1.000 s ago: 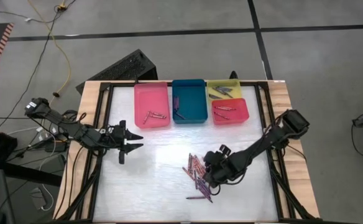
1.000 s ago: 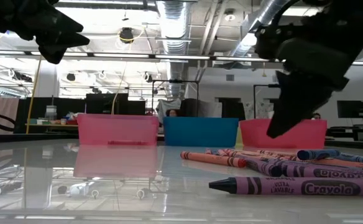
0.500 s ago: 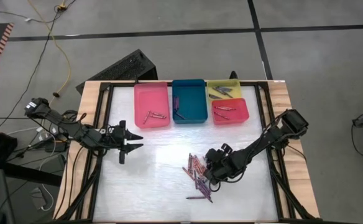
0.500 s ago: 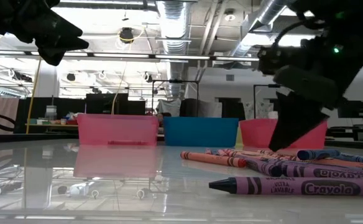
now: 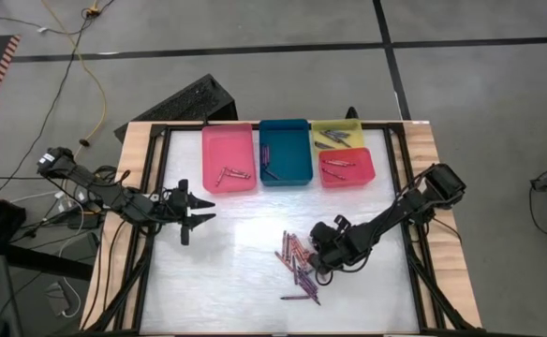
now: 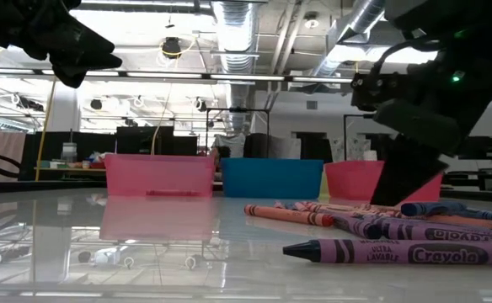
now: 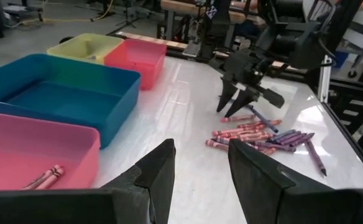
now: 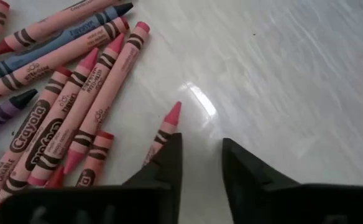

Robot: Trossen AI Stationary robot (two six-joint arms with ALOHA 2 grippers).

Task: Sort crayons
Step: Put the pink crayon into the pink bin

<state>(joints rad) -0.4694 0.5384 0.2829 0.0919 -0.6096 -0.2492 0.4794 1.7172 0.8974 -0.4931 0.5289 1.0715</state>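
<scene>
The pink crayon is under one finger and outside the right gripper's open gap (image 8: 201, 152), so the robot should lift, move over and close both fingers around the crayon's body (image 8: 159, 142).
A pile of crayons (image 5: 300, 260) in pink, red, purple and blue lies flat on the white table right of centre; it also shows in the low view (image 6: 372, 227). My right gripper (image 8: 201, 155) slants down at the pile's far right edge, open, with bare table in its gap. One of its fingers (image 8: 166, 158) stands over the rear of a pink crayon (image 8: 166, 127). My left gripper (image 5: 194, 211) hovers open above the table's left side, far from the pile. My right gripper comes at the pile from above, slanting down. One finger (image 8: 169, 149) covers the rear end of the pink crayon, whose tip (image 8: 175, 111) lies on the table. I cannot tell whether that finger touches the crayon. Nothing sits between the fingers.
Along the far edge stand a pink tray (image 5: 208, 159), a teal tray (image 5: 306, 154), a yellow tray (image 5: 334, 124) and a red tray (image 5: 369, 168), each with a few crayons inside. A lone purple crayon (image 6: 398, 251) lies nearest the front edge.
My right gripper has sunk toward the crayon pile, its fingers now reaching down among the crayons. The crayons lie as before.
</scene>
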